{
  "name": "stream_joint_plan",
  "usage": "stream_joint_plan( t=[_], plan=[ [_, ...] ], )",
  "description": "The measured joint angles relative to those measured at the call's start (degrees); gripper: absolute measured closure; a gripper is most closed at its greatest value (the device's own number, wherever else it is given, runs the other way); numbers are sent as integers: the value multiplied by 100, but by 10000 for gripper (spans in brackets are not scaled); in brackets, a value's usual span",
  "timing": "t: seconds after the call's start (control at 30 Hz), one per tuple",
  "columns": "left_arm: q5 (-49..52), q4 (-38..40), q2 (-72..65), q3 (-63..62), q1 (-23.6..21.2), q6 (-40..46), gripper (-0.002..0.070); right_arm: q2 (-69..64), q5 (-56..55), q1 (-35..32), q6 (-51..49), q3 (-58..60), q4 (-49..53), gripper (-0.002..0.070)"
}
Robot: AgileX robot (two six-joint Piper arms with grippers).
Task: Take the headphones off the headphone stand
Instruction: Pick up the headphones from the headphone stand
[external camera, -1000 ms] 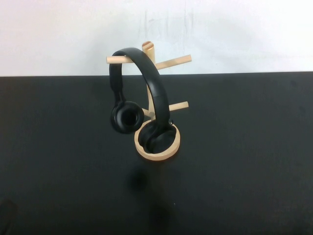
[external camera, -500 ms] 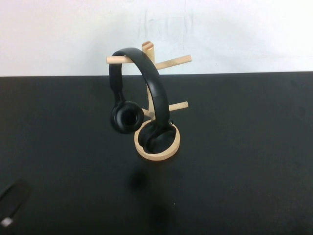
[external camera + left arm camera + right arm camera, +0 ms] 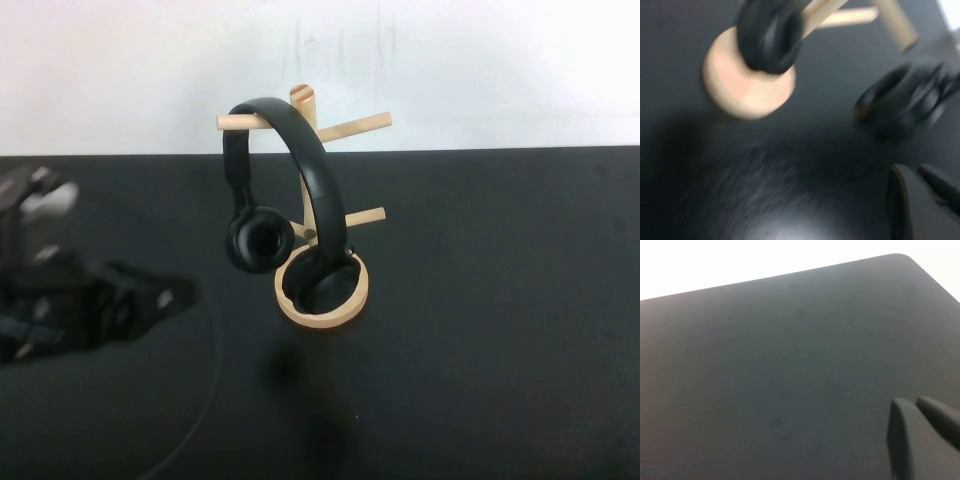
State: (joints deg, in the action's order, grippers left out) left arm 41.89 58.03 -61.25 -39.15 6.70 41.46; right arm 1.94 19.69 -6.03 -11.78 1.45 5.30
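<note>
The headband hangs over the top peg [image 3: 268,107], while my left gripper is low, level with the ear cup [image 3: 258,240]. Next, I move up and lift it by the headband.
The black headphones [image 3: 312,175] hang by the headband over the top left peg of the light wooden headphone stand [image 3: 350,127]. One ear cup [image 3: 259,239] hangs left of the post, and the other sits low over the round base [image 3: 322,316]. My left gripper [image 3: 170,298] is at the left of the table, pointing at the stand and about a hand's width short of the left ear cup. In the left wrist view its fingertips [image 3: 915,172] lie together, with an ear cup [image 3: 902,100] and the base [image 3: 740,92] ahead. My right gripper [image 3: 915,407] is shut and empty over bare table.
The black table [image 3: 480,350] runs to a white wall at the back. A thin cable from the left arm curves over the table at the front left [image 3: 205,400]. The right wrist view shows the table's rounded far corner [image 3: 900,257].
My left arm has swung in from the bottom left corner and up toward the stand. The headphones and the stand have not moved.
</note>
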Motion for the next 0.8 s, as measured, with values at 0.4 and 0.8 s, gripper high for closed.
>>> stream_joint_plan(
  t=[0.4,0.8],
  plan=[
    [-792,874,-1854,-1668,1600,776,624,0,0,0,0,0,0,682],
    [-1243,897,-1935,-1882,1592,567,244,0,0,0,0,0,0,682]
  ],
)
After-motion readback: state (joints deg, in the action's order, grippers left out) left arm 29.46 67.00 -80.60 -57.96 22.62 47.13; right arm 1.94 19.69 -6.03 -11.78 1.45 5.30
